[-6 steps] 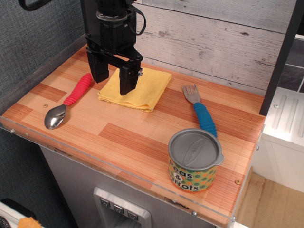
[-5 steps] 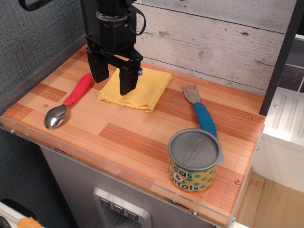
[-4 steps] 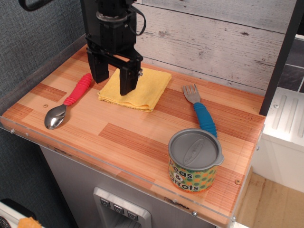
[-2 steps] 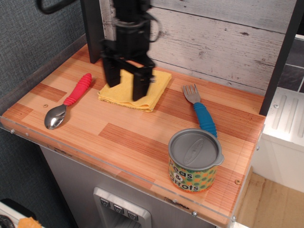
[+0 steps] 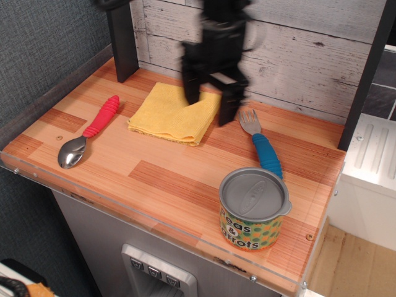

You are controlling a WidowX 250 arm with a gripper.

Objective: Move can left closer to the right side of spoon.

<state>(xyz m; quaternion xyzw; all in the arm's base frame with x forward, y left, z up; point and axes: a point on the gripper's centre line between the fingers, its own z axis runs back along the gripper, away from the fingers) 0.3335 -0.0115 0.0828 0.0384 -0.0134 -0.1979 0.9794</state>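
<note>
The lid point(image 5: 254, 192) will stay in place when I push the can left by its side, because the grey lid's edge point(image 5: 250, 219) fits tightly all around the top of the can.
The can point(image 5: 254, 209) is short and wide, with a grey lid and a yellow-orange "peas & carrots" label. It stands upright near the front right corner of the wooden table point(image 5: 161, 179). The spoon point(image 5: 90, 130), with a red ribbed handle and a shiny bowl, lies at the left side. My black gripper point(image 5: 210, 106) hangs open and empty above the back middle of the table, blurred by motion. It is over the right edge of the yellow cloth, far behind the can and well right of the spoon.
A folded yellow cloth point(image 5: 172, 112) lies at the back middle. A blue-handled fork point(image 5: 260, 144) lies behind the can. A black post point(image 5: 121, 38) stands at the back left and a plank wall point(image 5: 297, 49) runs behind. A clear rim point(image 5: 148, 224) lines the front edge.
My gripper has swung right, from over the cloth's left edge near the spoon handle to over the cloth's right edge near the fork. It stays open. The can, spoon and fork have not moved.
</note>
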